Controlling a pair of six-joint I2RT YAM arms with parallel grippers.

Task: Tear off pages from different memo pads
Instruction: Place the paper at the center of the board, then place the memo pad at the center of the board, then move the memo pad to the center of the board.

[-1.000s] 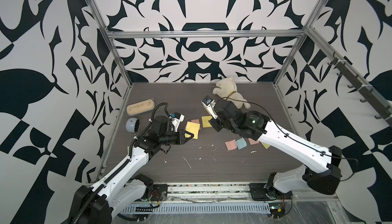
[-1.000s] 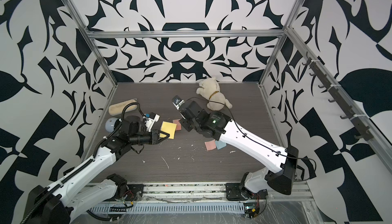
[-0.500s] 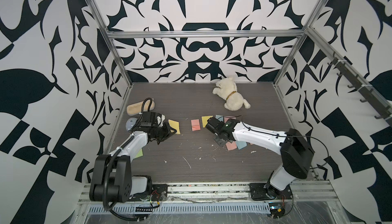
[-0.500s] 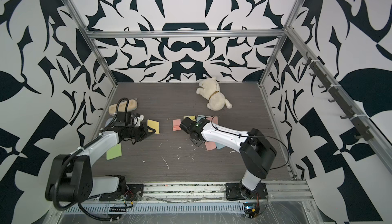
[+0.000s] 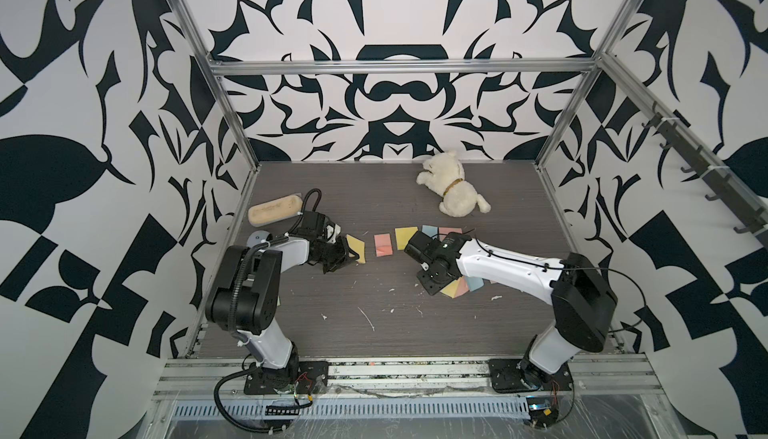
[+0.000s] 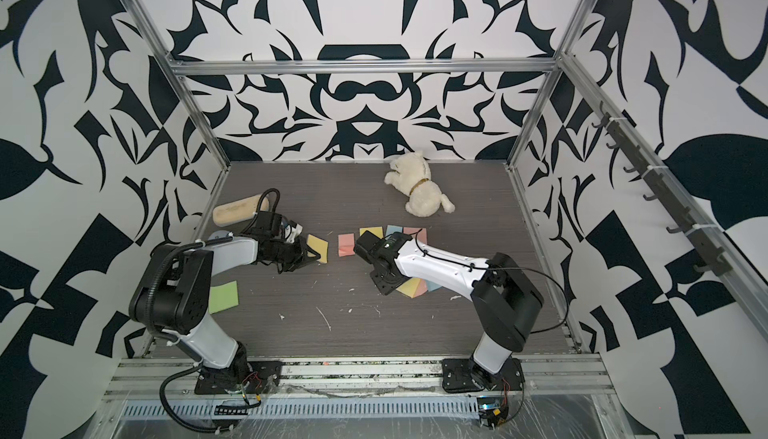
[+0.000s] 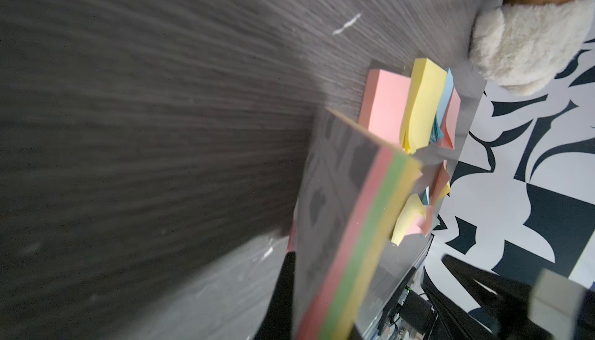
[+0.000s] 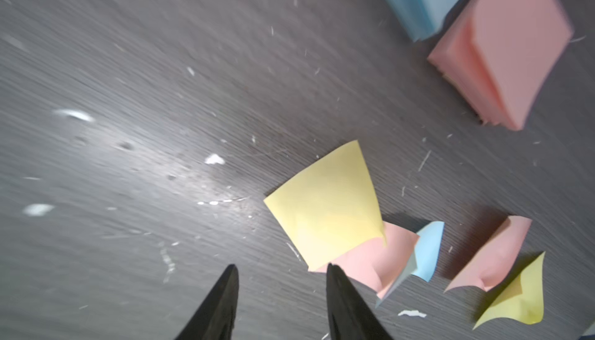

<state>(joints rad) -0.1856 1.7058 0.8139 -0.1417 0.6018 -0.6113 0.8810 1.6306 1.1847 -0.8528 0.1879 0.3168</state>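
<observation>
Next, my left gripper puts down the yellow pad point(image 6: 319, 247) and brings the green memo pad point(image 6: 224, 297) closer, since it lies too far from my right gripper.
My left gripper point(image 5: 344, 256) is shut on a thick memo pad point(image 5: 358, 247) with a yellow top and pink, green and yellow edge layers point(image 7: 357, 225), held tilted just above the table. Several more memo pads lie in a row in both top views: pink point(image 5: 383, 245), yellow point(image 5: 405, 236), blue point(image 5: 430, 230) and pink point(image 5: 451, 231). My right gripper point(image 8: 280, 267) is open and empty, low over the table. Beside its fingertips lie loose pages: yellow point(image 8: 325, 212), pink point(image 8: 376, 258) and blue point(image 8: 428, 251). A green memo pad point(image 6: 224, 296) lies by the left arm's base.
A cream plush dog point(image 5: 453, 191) lies at the back right. A tan oblong block point(image 5: 274, 208) and a small grey round object point(image 5: 259, 236) sit at the back left. Two more curled pages, pink point(image 8: 489, 254) and yellow point(image 8: 518, 296), lie nearby. White paper scraps dot the table point(image 5: 374, 299).
Both arms came down from mid-air. My right gripper, shut before, has opened, and a yellow page now lies on the loose pile. My left gripper drew back left with the pad.
</observation>
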